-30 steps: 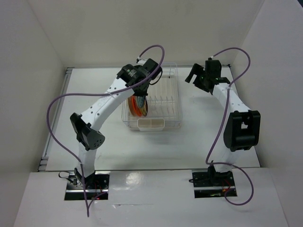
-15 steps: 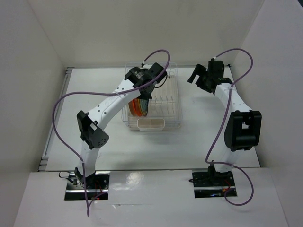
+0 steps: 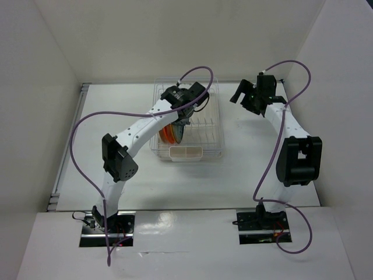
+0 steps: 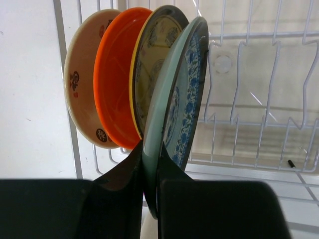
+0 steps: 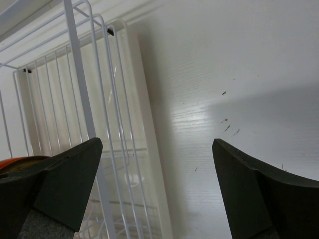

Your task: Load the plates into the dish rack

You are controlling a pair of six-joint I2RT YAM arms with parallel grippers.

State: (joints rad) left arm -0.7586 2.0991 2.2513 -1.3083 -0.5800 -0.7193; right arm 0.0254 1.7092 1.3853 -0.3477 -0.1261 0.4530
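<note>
My left gripper should keep lowering the white plate with blue-green pattern point(image 4: 187, 102) until the dish rack's tines point(image 4: 209, 89) hold it, then let go, because the plate is upright and parallel to the yellow patterned plate.
Several plates stand on edge at the left of the white wire dish rack point(image 4: 259, 84): a pale beige plate point(image 4: 79, 94), an orange plate point(image 4: 114, 84) and a yellow patterned plate point(image 4: 154, 59). Beside them is the white plate with blue-green pattern point(image 4: 187, 89), upright, its upper rim pinched by my left gripper point(image 4: 151, 149), which is shut on it. Whether it rests on the tines I cannot tell. From above, the left gripper point(image 3: 182, 119) hangs over the plates point(image 3: 171, 133) in the dish rack point(image 3: 211, 125). My right gripper point(image 3: 245, 96) stands open over the table right of the rack, holding nothing.
A beige rectangular holder point(image 3: 186, 153) hangs on the rack's near end. Rows of upright tines point(image 4: 269, 119) run right of the plates. In the right wrist view the rack's wire wall point(image 5: 99, 99) is at left. White walls enclose the table point(image 3: 250, 169); purple cables point(image 3: 81, 125) loop above the arms.
My left arm has lowered over the rack, carrying the blue-green plate toward the standing plates. The right gripper shifted slightly right and stayed open.
</note>
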